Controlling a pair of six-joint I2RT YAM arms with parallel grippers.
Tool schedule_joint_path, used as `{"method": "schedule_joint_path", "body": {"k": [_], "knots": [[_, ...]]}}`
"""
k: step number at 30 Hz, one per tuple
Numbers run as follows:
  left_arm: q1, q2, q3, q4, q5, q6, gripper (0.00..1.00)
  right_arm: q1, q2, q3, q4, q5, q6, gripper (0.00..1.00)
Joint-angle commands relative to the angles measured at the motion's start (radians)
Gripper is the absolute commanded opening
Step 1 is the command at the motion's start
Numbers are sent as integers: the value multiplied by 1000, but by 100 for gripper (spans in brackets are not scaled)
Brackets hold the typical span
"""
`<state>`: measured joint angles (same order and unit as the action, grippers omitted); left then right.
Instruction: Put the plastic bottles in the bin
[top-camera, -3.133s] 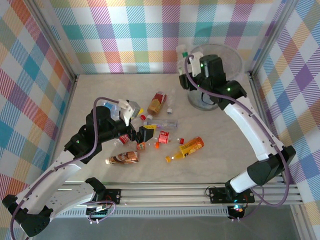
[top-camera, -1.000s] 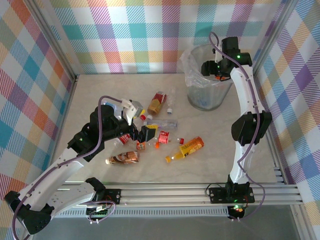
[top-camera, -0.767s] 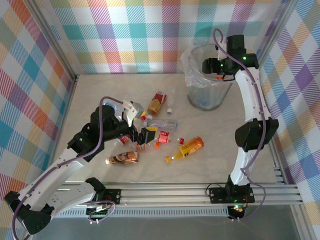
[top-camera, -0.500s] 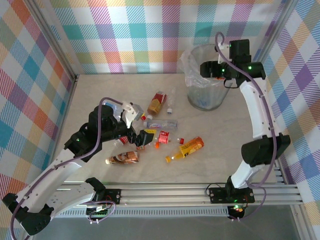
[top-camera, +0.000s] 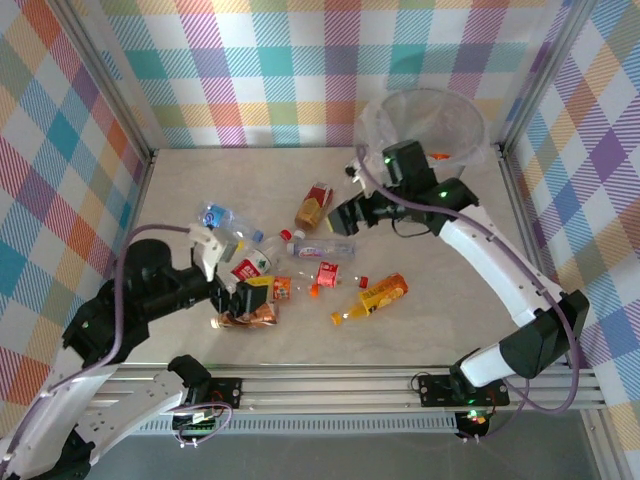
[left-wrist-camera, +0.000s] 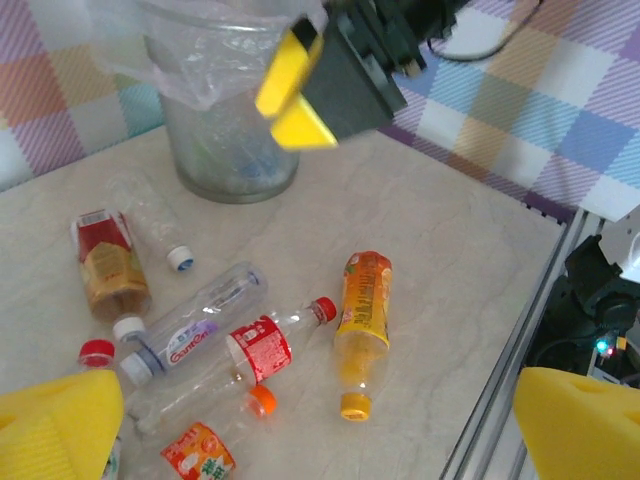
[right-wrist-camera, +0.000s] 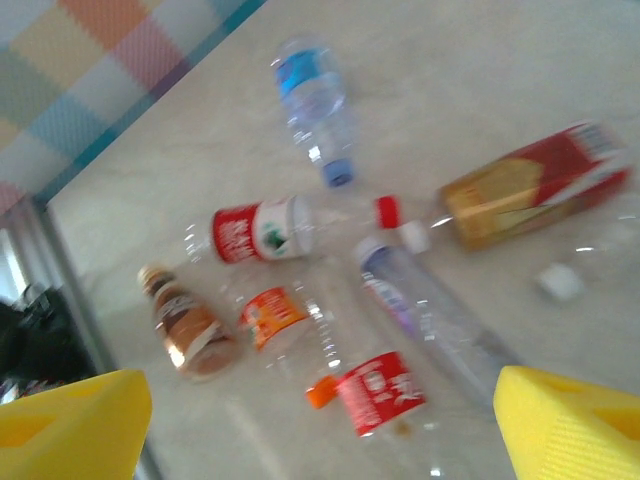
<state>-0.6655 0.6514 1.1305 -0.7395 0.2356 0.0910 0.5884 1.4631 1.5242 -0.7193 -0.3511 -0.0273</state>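
Observation:
The brown bottle is clear of the orange-labelled bottle, so my right gripper should keep moving toward the brown bottle's body until its open fingers are on both sides of it.
Several plastic bottles lie scattered mid-table: an orange one, a red-labelled clear one, a clear purple-labelled one, a brown-and-red one and a blue one. The bin stands at the back right with its bag. My left gripper hangs open over a brown bottle, its yellow pads wide apart with nothing between them. My right gripper is open and empty, above the brown-and-red bottle and the clear one.
The white caps and red caps among the bottles are screwed on. The metal frame rail runs along the near edge. Checked walls close in on the left, back and right. Bare tabletop lies right of the orange bottle.
My right arm has swung from over the bin down and left to above the bottles, jaws wider and empty. My left gripper has drawn back toward the near left.

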Motion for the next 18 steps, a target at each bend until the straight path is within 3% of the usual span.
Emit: {"method": "schedule_joint_path", "body": {"k": [1, 6, 18], "knots": [[-14, -37, 8, -32, -82, -63, 100, 74, -22, -50, 63, -59, -9, 89], [-13, -5, 37, -13, -89, -95, 100, 185, 37, -106, 111, -61, -8, 89], [-14, 68, 233, -169, -283, -290, 100, 364, 276, -120, 312, -86, 24, 87]]}}
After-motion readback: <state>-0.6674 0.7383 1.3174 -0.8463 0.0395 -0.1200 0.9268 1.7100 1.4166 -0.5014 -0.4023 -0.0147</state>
